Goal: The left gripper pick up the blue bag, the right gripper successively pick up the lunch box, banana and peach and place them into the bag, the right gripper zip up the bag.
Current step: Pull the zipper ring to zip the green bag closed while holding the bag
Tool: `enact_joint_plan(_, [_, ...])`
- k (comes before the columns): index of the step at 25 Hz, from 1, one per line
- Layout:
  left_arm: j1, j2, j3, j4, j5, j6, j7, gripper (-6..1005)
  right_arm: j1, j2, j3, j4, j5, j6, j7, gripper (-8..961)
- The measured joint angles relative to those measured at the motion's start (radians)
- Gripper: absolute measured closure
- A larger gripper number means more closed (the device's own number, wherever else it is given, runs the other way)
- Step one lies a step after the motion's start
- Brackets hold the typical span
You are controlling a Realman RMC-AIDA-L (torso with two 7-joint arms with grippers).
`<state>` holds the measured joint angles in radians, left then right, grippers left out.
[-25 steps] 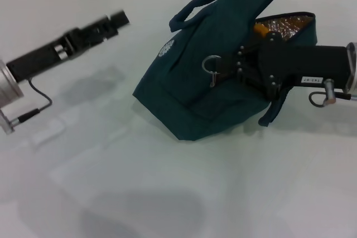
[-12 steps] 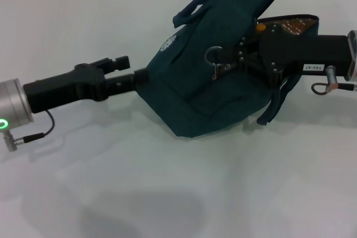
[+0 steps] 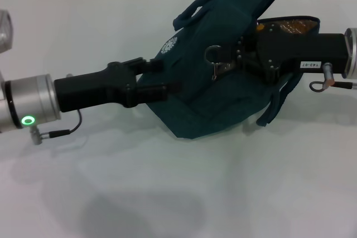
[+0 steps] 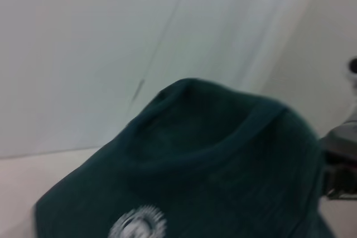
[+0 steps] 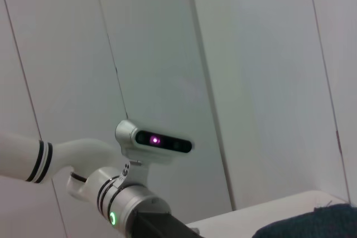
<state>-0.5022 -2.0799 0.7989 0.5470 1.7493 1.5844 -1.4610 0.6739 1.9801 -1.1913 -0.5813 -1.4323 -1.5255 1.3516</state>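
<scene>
The blue bag (image 3: 209,96) is at a slant under my right gripper at the zipper pull. So my left gripper should hold the bag's side (image 3: 159,78) tight below the logo before zipping.
The blue bag (image 3: 201,87) lies on its side in the middle of the white table (image 3: 167,182), also filling the left wrist view (image 4: 212,160). My left gripper (image 3: 159,76) reaches in from the left, open, its fingers (image 3: 146,64) spread against the bag's left side by the white logo (image 3: 169,45). My right gripper (image 3: 226,66) comes in from the right and is shut on the zipper pull with the metal ring (image 3: 212,57). The bag's mouth (image 3: 287,26) shows foil lining and a bit of orange. The lunch box, banana and peach are hidden.
The bag's handles (image 3: 192,12) lie at its far side, and a strap (image 3: 276,107) hangs below my right wrist. In the right wrist view my left arm (image 5: 139,210) and its wrist camera (image 5: 156,140) stand before a white panel wall.
My left gripper has swung down from the far left and pushed right until it meets the bag's left side. The right gripper has shifted the zipper area slightly toward the far side.
</scene>
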Motion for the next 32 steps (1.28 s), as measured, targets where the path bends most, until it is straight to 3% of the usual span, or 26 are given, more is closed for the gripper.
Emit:
enact_joint_plan(11, [-0.022,-0.003,-0.001,-0.021,0.010,-0.033,-0.003,116,0.005,0.003,0.000,0.000,-0.002,0.002,0.009,946])
enact_joint_plan(14, [-0.020,-0.003,0.000,-0.030,0.021,-0.065,-0.006,293,0.007,0.003,0.001,0.000,-0.002,0.005,0.010,946])
enact_joint_plan(32, [-0.025,-0.006,0.000,-0.059,0.019,-0.091,0.012,679,0.009,0.002,0.022,-0.017,0.009,0.006,0.011,946])
